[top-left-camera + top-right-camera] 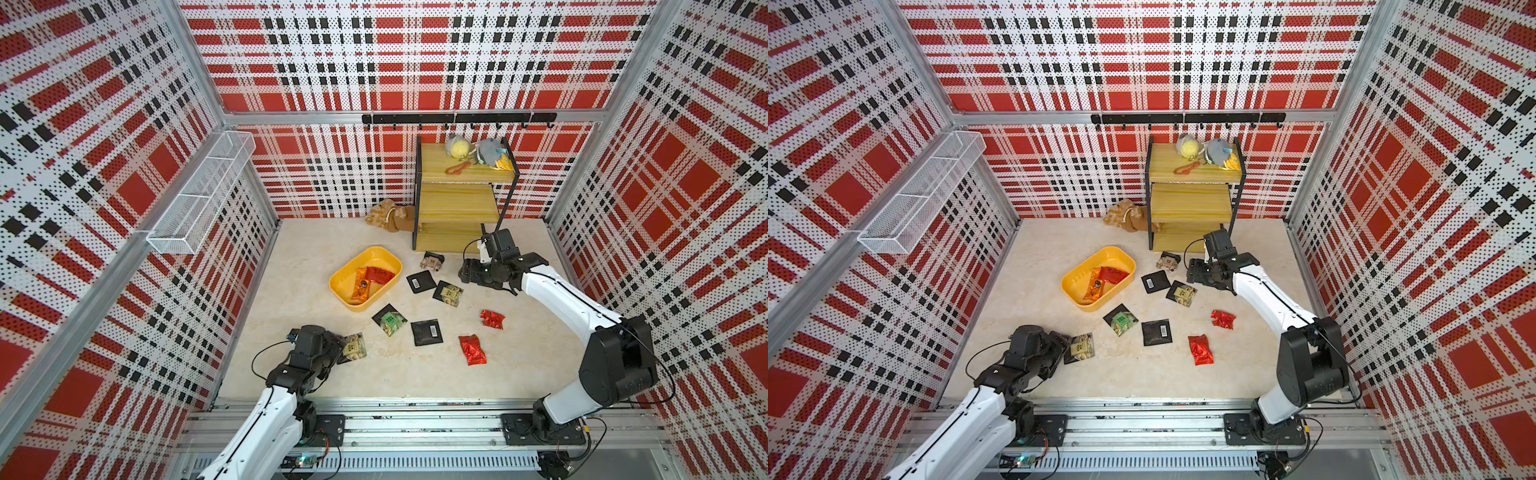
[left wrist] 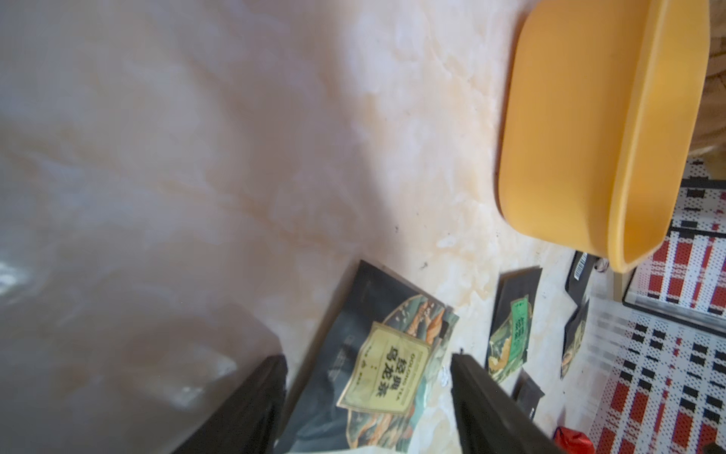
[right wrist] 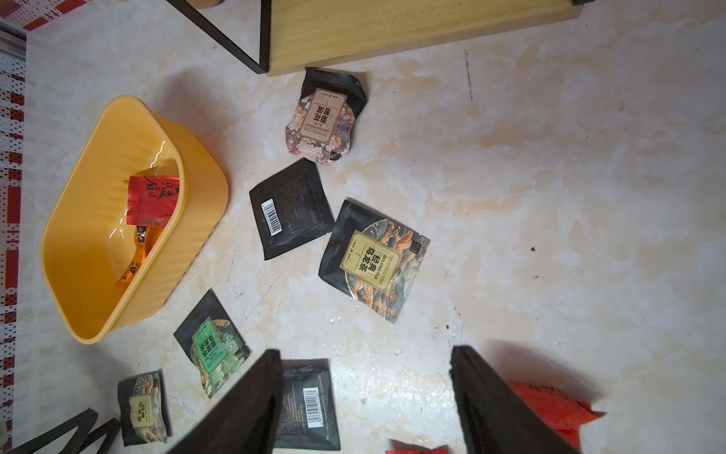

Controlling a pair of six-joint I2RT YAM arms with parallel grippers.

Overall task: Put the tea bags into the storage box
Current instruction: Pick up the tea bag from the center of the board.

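The yellow-label tea bag (image 1: 353, 348) lies flat and loose at my left gripper, so next my right gripper braces its far edge (image 1: 364, 345) before my left gripper takes it.
The yellow storage box (image 1: 360, 306) (image 1: 1096, 307) stands left of the table's middle, with a red tea bag (image 1: 379, 274) and an orange one (image 1: 360, 289) inside. Several more tea bags lie loose to its right: black barcode ones (image 1: 421, 281) (image 1: 427, 332), picture-label ones (image 1: 449, 293) (image 1: 390, 320) (image 1: 432, 262) and red foil ones (image 1: 492, 319) (image 1: 471, 350). My left gripper (image 1: 340, 347) (image 2: 369, 361) is open, its fingers astride a yellow-label tea bag (image 2: 377, 365) lying on the table. My right gripper (image 1: 465, 272) (image 3: 365, 353) hangs open above bare table near the shelf.
A wooden tiered shelf (image 1: 457, 199) stands at the back with plush toys on top. A tan plush toy (image 1: 390, 216) lies beside its foot. A white wire basket (image 1: 199, 195) hangs on the left wall, and a black hook rail (image 1: 457, 118) runs along the back wall.
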